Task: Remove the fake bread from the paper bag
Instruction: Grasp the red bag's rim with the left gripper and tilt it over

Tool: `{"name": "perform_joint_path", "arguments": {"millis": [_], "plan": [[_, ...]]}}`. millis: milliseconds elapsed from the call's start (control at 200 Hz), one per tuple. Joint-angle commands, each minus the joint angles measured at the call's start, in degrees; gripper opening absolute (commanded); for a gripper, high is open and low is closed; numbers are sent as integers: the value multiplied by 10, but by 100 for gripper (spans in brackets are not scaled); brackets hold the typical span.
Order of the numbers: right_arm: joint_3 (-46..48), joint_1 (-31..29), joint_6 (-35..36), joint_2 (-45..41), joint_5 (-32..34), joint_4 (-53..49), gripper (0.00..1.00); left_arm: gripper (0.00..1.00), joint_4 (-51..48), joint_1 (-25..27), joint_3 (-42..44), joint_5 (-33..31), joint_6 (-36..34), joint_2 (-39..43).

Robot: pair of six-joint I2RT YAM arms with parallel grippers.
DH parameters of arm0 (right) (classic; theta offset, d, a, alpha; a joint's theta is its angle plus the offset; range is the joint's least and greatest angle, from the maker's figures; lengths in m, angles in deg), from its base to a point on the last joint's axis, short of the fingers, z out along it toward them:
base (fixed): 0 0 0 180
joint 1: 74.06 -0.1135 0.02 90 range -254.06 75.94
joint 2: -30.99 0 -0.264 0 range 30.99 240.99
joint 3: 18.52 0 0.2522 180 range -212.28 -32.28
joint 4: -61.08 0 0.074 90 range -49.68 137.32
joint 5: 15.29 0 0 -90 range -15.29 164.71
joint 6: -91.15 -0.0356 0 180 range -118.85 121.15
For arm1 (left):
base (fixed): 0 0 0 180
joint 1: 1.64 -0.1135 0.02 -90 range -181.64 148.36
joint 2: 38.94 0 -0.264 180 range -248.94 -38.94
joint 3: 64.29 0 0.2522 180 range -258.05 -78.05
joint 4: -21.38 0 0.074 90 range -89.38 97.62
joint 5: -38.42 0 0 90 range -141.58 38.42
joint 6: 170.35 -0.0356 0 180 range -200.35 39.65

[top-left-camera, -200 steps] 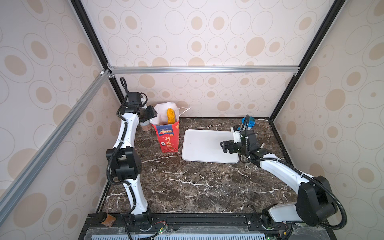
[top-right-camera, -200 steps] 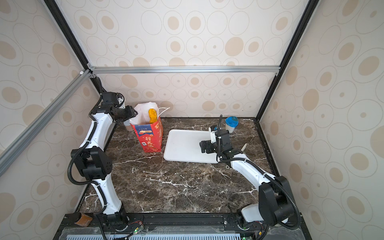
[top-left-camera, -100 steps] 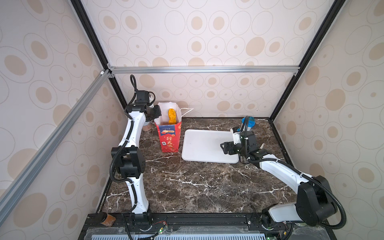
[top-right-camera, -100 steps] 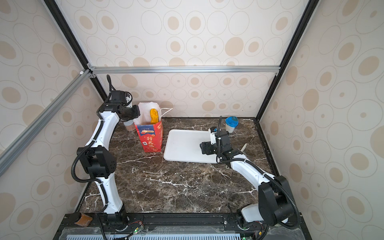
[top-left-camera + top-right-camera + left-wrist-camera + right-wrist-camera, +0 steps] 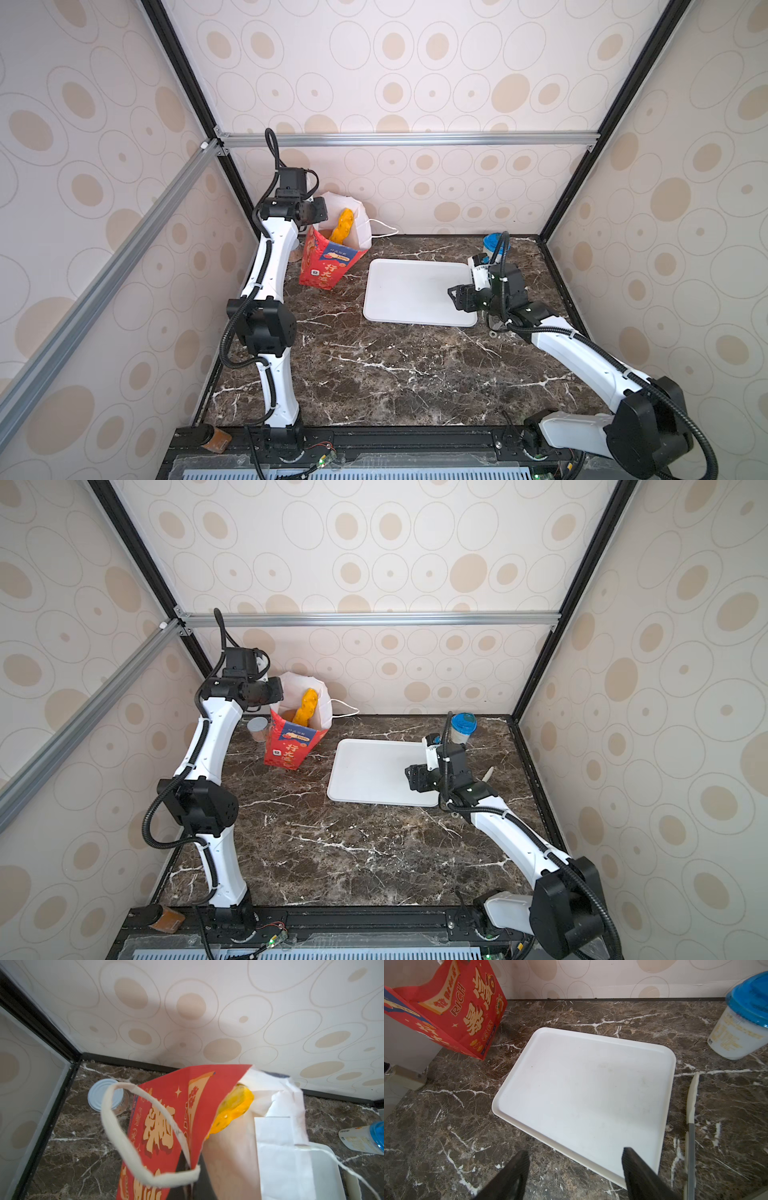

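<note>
The robot's left gripper is holding the red paper bag's rim (image 5: pixel 313 231), so it should tip the bag's opening toward the white tray while the right gripper grabs the tongs (image 5: pixel 690 1120).
The red paper bag (image 5: pixel 328 266) (image 5: pixel 291 746) hangs tilted from my left gripper over the back left of the marble table, its white inside showing. One yellow twisted fake bread (image 5: pixel 343 226) (image 5: pixel 306 708) (image 5: pixel 232 1109) sticks up out of its mouth. My left gripper (image 5: pixel 318 212) (image 5: pixel 276 692) (image 5: pixel 192 1176) is shut on the bag's left upper rim, pinching the red wall (image 5: pixel 166 1115) by a white handle. My right gripper (image 5: pixel 455 297) (image 5: pixel 411 777) (image 5: pixel 574 1159) hangs open and empty over the near right edge of the white tray (image 5: pixel 581 1084). The bag (image 5: pixel 467 1012) is far from it.
The flat white tray (image 5: pixel 415 291) (image 5: pixel 370 771) lies bare mid-table. A blue-lidded cup (image 5: pixel 492 243) (image 5: pixel 463 727) (image 5: pixel 745 1022) stands behind the right gripper. A small can (image 5: pixel 257 729) (image 5: pixel 104 1095) sits left of the bag. A white-bladed knife (image 5: pixel 691 1105) lies right of the tray.
My left arm rose and swung right with the bag's rim already in its jaws, tilting the bag. The right arm stayed over the tray's edge.
</note>
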Motion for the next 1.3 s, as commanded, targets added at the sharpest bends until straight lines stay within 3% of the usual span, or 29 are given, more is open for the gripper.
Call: {"name": "perform_joint_path", "arguments": {"millis": [0,155,325,480,585,760,941,1296], "plan": [[9,-5,-18,-24,15,-23,73,0,32,11,-26,-37,-49,2],[10,-4,-27,-37,38,-49,74,0,31,39,41,-60,-85,11],[-4,-3,-14,-51,68,-102,85,0,135,87,241,-79,-120,109],[-18,9,-10,-67,133,-173,93,0,216,129,399,-49,-151,206],[-12,44,-29,-72,175,-216,98,0,256,150,493,-41,-150,267],[18,136,-56,-54,188,-238,100,0,298,153,603,9,-141,336],[34,159,-50,24,181,-214,99,0,327,153,670,39,-140,405],[-36,174,-53,189,131,-187,100,0,345,153,711,54,-118,463]]}}
